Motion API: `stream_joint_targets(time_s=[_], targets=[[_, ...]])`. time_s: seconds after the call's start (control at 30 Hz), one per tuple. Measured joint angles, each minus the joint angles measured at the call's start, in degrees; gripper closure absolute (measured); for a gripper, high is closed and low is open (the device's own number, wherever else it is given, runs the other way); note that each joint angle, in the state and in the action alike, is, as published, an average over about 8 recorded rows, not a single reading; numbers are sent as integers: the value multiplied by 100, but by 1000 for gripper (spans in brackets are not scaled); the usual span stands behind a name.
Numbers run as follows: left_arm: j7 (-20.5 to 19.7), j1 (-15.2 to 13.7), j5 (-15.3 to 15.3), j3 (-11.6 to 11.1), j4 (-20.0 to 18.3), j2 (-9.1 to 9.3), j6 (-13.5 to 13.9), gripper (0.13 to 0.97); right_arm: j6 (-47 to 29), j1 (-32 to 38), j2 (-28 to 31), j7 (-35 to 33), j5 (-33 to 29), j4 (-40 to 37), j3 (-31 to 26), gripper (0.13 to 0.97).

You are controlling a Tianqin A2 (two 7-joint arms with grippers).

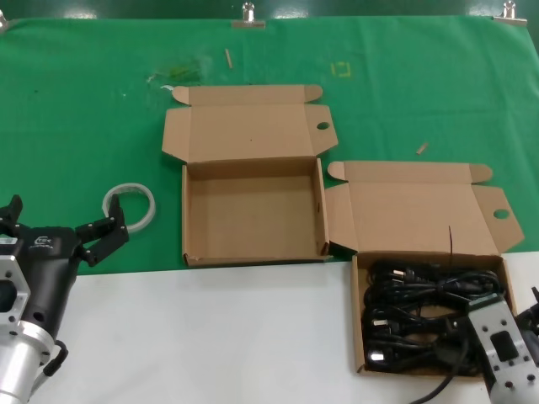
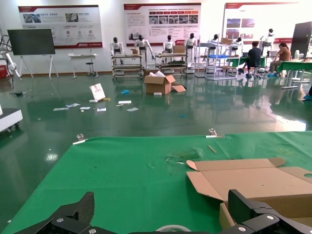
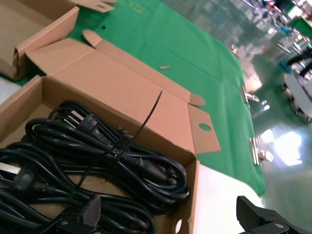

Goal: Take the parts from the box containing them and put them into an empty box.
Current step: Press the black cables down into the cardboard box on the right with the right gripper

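Observation:
A thin black tie [image 1: 450, 244] holds the bundle of cables [image 1: 434, 279] tightly together, so I expect the bundle to come up as one coil, apart from the others, when the robot lifts it.
The empty box [image 1: 253, 215] lies open in the middle of the table, plain inside, its lid [image 1: 248, 126] folded back; the left wrist view shows that lid [image 2: 253, 183]. To its right the box containing them [image 1: 358, 316] holds bundled black power cables [image 1: 421, 307], which also show in the right wrist view [image 3: 122, 151]. My right gripper [image 1: 504, 324] hovers over that box's near right corner, open and empty, its fingers [image 3: 83, 217] straddling the box's side wall [image 3: 192, 195]. My left gripper [image 1: 66, 215] is open and empty at the left, beside a tape roll.
A white tape roll [image 1: 130, 206] lies on the green mat [image 1: 84, 101] just ahead of the left gripper and left of the empty box. Small scraps [image 1: 227, 57] and metal clips [image 1: 248, 15] sit near the far edge. The white table front [image 1: 210, 337] lies before the boxes.

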Motion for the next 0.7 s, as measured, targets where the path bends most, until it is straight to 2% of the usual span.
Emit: stream_joint_targets(time_s=[0.33, 0.7], targets=[[0, 0, 0, 0, 0, 0, 0, 132, 11, 449, 0, -1355, 488, -366, 71, 129], [0, 0, 0, 0, 0, 0, 0, 132, -85, 828, -1, -1772, 656, -879, -7, 129]])
